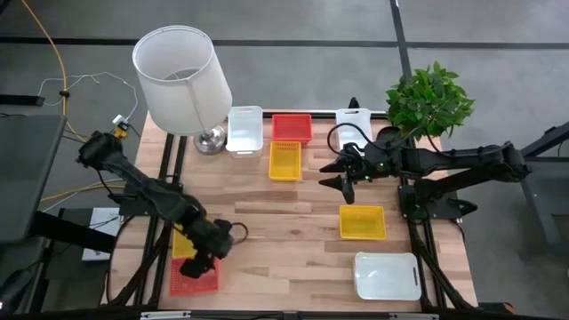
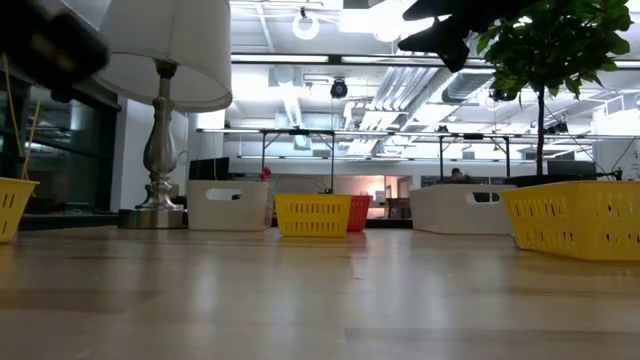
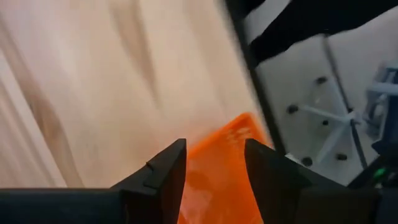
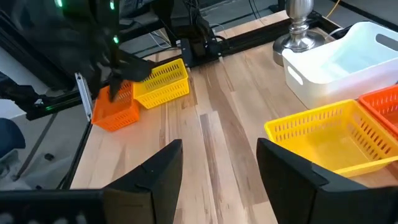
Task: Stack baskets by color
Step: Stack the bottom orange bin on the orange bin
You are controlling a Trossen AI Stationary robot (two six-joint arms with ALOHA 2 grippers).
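Note:
The near red basket [image 1: 194, 279] will fit down inside the far red basket [image 1: 292, 128] when I carry it over and lower it, because the far red basket is open and empty.
A red basket [image 1: 194, 277] sits at the table's near left corner, with a yellow basket [image 1: 181, 242] just beyond it. My left gripper [image 1: 199, 263] hovers open over the red basket [image 3: 214, 186], which shows between its fingers [image 3: 168, 168]. My right gripper [image 1: 342, 174] hangs open and holds nothing, above the table's far right part. At the far edge stand a white basket [image 1: 244, 130], a red basket [image 1: 292, 127] with a yellow basket [image 1: 284, 161] in front of it, and a white basket [image 1: 353, 120]. A yellow basket [image 1: 362, 222] and a white basket [image 1: 387, 276] lie near right.
A lamp with a large white shade [image 1: 182, 76] stands at the far left corner, beside the white basket. A potted green plant [image 1: 429, 98] stands at the far right. Bare wooden table [image 1: 276, 240] lies in the middle, between the two arms.

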